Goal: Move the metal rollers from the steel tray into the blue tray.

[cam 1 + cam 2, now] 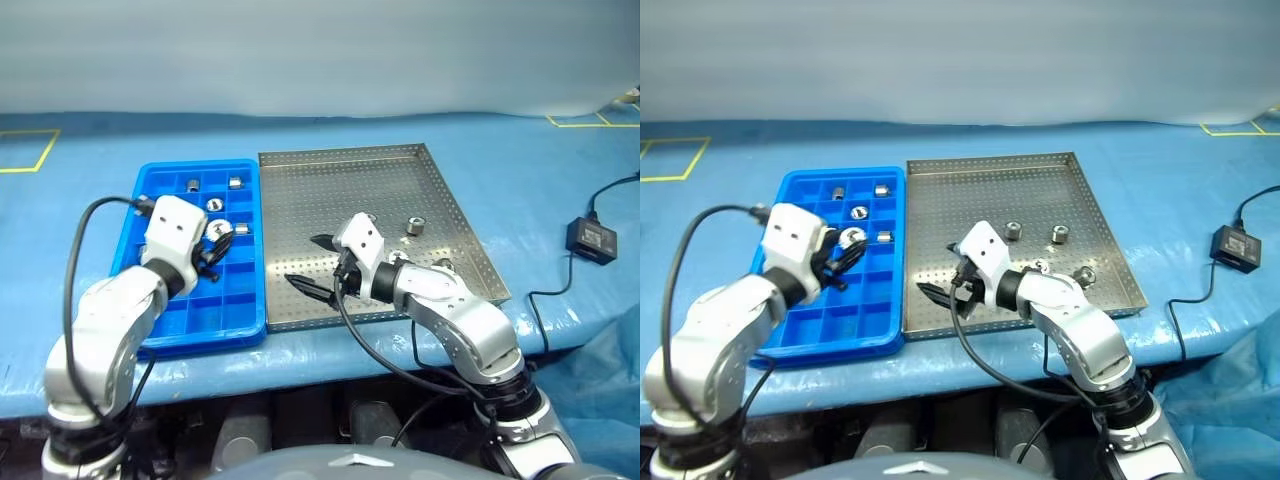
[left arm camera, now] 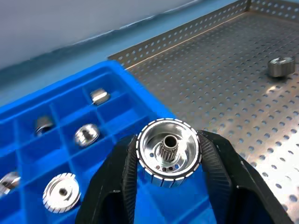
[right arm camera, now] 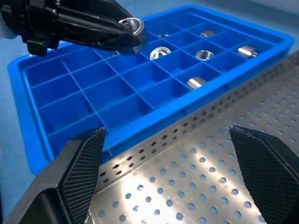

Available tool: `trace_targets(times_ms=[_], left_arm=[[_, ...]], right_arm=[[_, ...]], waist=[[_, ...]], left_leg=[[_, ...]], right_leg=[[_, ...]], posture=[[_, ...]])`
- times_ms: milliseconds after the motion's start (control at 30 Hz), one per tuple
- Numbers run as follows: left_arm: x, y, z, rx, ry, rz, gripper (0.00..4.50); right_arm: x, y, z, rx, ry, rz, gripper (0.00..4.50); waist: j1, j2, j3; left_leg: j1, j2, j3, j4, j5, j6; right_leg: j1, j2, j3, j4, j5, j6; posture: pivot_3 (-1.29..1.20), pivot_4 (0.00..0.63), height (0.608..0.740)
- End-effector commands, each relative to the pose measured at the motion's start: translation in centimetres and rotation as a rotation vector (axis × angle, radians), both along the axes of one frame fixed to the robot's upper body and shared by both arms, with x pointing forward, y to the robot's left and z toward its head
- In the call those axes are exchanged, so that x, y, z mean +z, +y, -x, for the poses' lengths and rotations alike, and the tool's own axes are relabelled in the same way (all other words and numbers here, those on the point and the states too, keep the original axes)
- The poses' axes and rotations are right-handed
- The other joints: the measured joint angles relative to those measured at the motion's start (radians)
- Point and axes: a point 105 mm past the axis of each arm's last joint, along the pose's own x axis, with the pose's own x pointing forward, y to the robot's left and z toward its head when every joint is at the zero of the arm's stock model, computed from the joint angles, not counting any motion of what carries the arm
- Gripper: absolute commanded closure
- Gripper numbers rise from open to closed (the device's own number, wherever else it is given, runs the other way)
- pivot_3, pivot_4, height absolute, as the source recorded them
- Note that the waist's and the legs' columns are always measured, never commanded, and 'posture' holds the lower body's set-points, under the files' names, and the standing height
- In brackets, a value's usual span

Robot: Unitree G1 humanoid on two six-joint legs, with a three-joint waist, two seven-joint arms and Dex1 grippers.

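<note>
The roller (image 2: 168, 151) is clear above the blue tray's dividers, and the tray's near corner section (image 3: 44, 72) farthest from the steel tray is empty, so the robot's left gripper should keep going there and let the roller go.
My left gripper (image 2: 168, 161) is shut on a metal roller (image 2: 168, 150), a shiny ribbed ring with a centre hole. It holds the roller just above the blue tray (image 1: 215, 300), over the tray's middle compartments. Several more rollers (image 1: 859, 212) lie in the far compartments of the blue tray. Four rollers (image 1: 1060, 235) sit on the perforated floor of the steel tray (image 1: 330, 190), toward its right side. Over the steel tray's front left corner hangs my right gripper (image 1: 312, 265), open and empty, with its fingers (image 3: 84, 163) pointing toward the blue tray.
The two trays stand side by side on a light-blue table cover, near the table's front edge. To the right of the steel tray lies a small black box (image 1: 592, 240) with a cable. Yellow tape marks (image 1: 30, 150) sit at the far corners.
</note>
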Motion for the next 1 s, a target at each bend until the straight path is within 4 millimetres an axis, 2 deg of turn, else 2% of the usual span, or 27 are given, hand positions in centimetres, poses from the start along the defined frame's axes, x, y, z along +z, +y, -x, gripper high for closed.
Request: trace_targets(times_ms=[33, 167, 333, 533, 733, 800, 900, 1000], left_arm=[[1.1, 1.4, 1.6, 0.11, -0.05, -0.037, 2.8], [0.1, 2.8, 3.1, 0.21, -0.013, -0.039, 2.8], [-1.1, 3.4, 4.0, 0.257, 0.031, -0.039, 2.8], [-1.6, 5.0, 4.9, 0.345, 0.044, -0.056, 2.8], [-1.8, 5.2, 5.3, 0.344, 0.057, -0.065, 2.8], [-1.9, 5.1, 5.3, 0.341, 0.058, -0.063, 2.09], [-1.8, 4.9, 5.1, 0.337, 0.05, -0.06, 1.28], [-0.8, 4.3, 4.5, 0.306, -0.007, -0.031, 0.27]], right_arm=[[0.6, 0.4, -0.3, 0.033, -0.029, -0.009, 0.0], [0.5, 0.5, -0.4, 0.052, -0.026, 0.004, 0.0], [0.5, 0.5, -0.6, 0.061, -0.024, 0.016, 0.0], [0.2, 0.2, -0.8, 0.048, -0.012, 0.035, 0.0], [0.0, 0.2, -1.0, 0.039, -0.007, 0.037, 0.0], [0.0, 0.3, -1.0, 0.04, -0.008, 0.038, 0.0], [0.0, 0.2, -1.1, 0.034, -0.012, 0.042, 0.0], [0.0, 0.0, -1.2, 0.017, -0.019, 0.045, 0.0]], waist=[[0.018, 0.0, 0.0], [0.035, 0.0, 0.0], [0.048, 0.0, 0.0], [0.058, 0.0, 0.0], [0.06, 0.0, 0.0], [0.061, 0.0, 0.0], [0.061, 0.0, 0.0], [0.063, 0.0, 0.0]], left_leg=[[0.0, 0.0, 0.0, 0.0, 0.0, 0.0], [0.0, 0.0, 0.0, 0.0, 0.0, 0.0], [0.0, 0.0, -0.001, 0.0, 0.0, 0.0], [-0.001, 0.001, -0.001, -0.001, 0.0, 0.0], [-0.001, 0.006, -0.001, -0.001, 0.0, 0.0], [-0.001, 0.006, -0.001, -0.001, 0.0, 0.0], [-0.001, 0.006, -0.001, -0.001, 0.0, 0.0], [-0.001, 0.006, -0.001, -0.001, 0.0, 0.0]], right_leg=[[0.0, 0.0, 0.0, 0.0, 0.0, 0.0], [0.001, -0.001, -0.001, 0.0, 0.0, 0.0], [0.0, -0.001, -0.003, 0.0, -0.001, -0.002], [-0.001, -0.001, -0.003, 0.0, -0.002, -0.003], [-0.001, -0.001, -0.004, 0.0, -0.002, -0.003], [-0.001, -0.001, -0.004, 0.0, -0.002, -0.003], [-0.001, -0.001, -0.004, 0.0, -0.002, -0.003], [-0.002, -0.001, -0.004, 0.0, -0.002, -0.003]], posture=[[0.2, 0.15, 0.74], [0.23, 0.15, 0.74], [0.24, 0.15, 0.74], [0.25, 0.15, 0.74], [0.26, 0.15, 0.74], [0.26, 0.15, 0.74], [0.25, 0.15, 0.74], [0.24, 0.15, 0.74]])
